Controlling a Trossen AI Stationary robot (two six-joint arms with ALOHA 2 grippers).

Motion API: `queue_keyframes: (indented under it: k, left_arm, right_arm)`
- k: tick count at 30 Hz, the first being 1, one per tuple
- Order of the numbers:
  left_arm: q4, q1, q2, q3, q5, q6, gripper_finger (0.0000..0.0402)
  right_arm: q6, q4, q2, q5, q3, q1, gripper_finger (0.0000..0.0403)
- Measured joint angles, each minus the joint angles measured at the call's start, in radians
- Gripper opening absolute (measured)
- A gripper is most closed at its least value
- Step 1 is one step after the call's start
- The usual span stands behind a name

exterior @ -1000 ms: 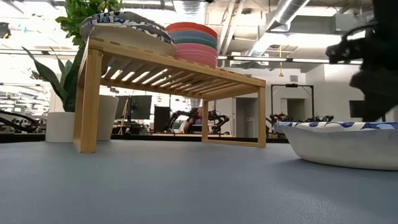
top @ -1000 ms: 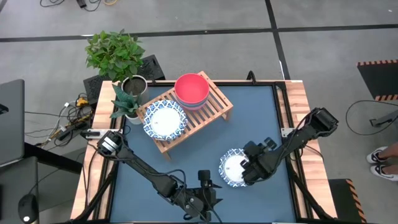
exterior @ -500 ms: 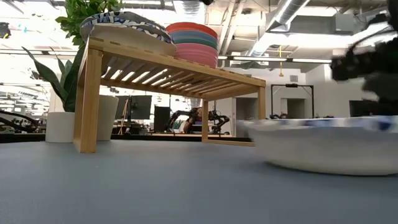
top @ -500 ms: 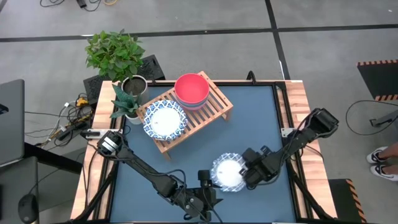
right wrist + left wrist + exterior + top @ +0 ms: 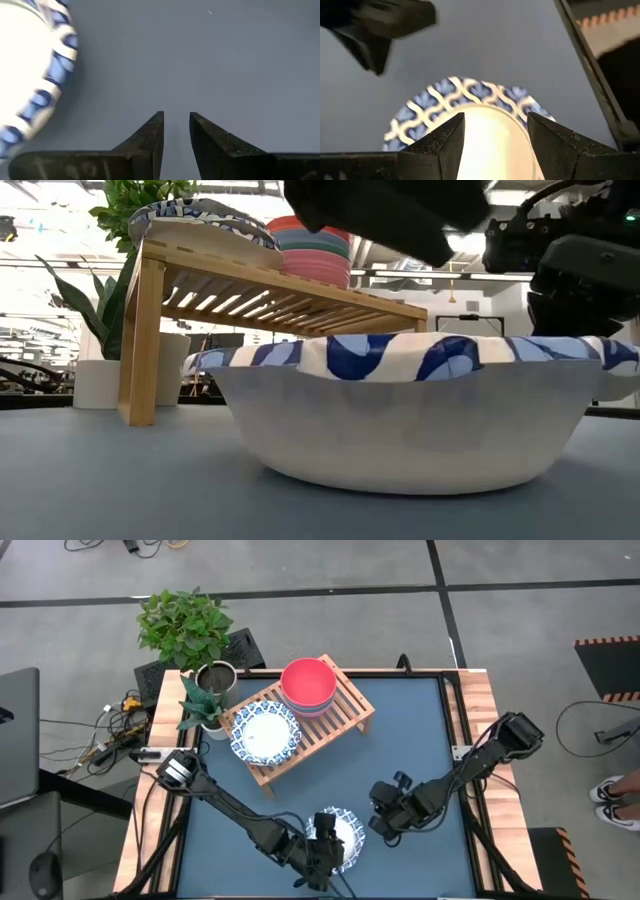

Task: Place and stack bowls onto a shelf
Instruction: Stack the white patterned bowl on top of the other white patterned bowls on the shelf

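My left gripper will lift the white dish [image 5: 348, 838] by the patterned rim [image 5: 526, 96] without its side buckling, because that side runs all the way round in one closed curve that braces the rim.
A white dish with a blue patterned rim [image 5: 342, 830] rests on its base on the dark blue tabletop near the front edge. My left gripper [image 5: 322, 846] hangs open just above it; in the left wrist view its fingers stand over the dish's white inside [image 5: 485, 125]. My right gripper [image 5: 383, 820] is to the dish's right, slightly open over bare tabletop, with the dish's rim [image 5: 55, 65] off to one side. On the wooden slat shelf [image 5: 345, 718] stand a stack of bowls with a red one on top [image 5: 308, 685] and another patterned dish [image 5: 266, 732].
A leafy plant in a metal pot [image 5: 215, 677] and a smaller plant in a white pot [image 5: 205, 712] stand at the shelf's far left end. Bare blue tabletop [image 5: 425, 735] lies right of the shelf. Wooden rails [image 5: 478, 710] edge the table.
The patterned dish has slid along the table from the near right toward the near left, ending under my left gripper. My right gripper has moved toward the table's left behind the dish, tipping, and now stands apart from its rim.
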Motion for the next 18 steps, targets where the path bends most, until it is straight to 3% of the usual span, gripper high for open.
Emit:
queue_keyframes:
  k: [7,12,18]
  left_arm:
    - [-0.163,0.026,-0.078,0.0,0.132,-0.071,0.02]
    - [-0.236,-0.008,-0.176,0.003,0.117,-0.07,0.02]
    - [-0.349,-0.069,-0.135,0.002,0.114,-0.023,0.02]
  right_arm:
    - [-0.002,-0.009,0.0,0.0,-0.001,-0.006,0.0118]
    - [-0.019,-0.011,0.0,0.0,-0.001,-0.006,0.0118]
    - [-0.02,-0.012,0.0,-0.001,-0.001,0.001,0.0118]
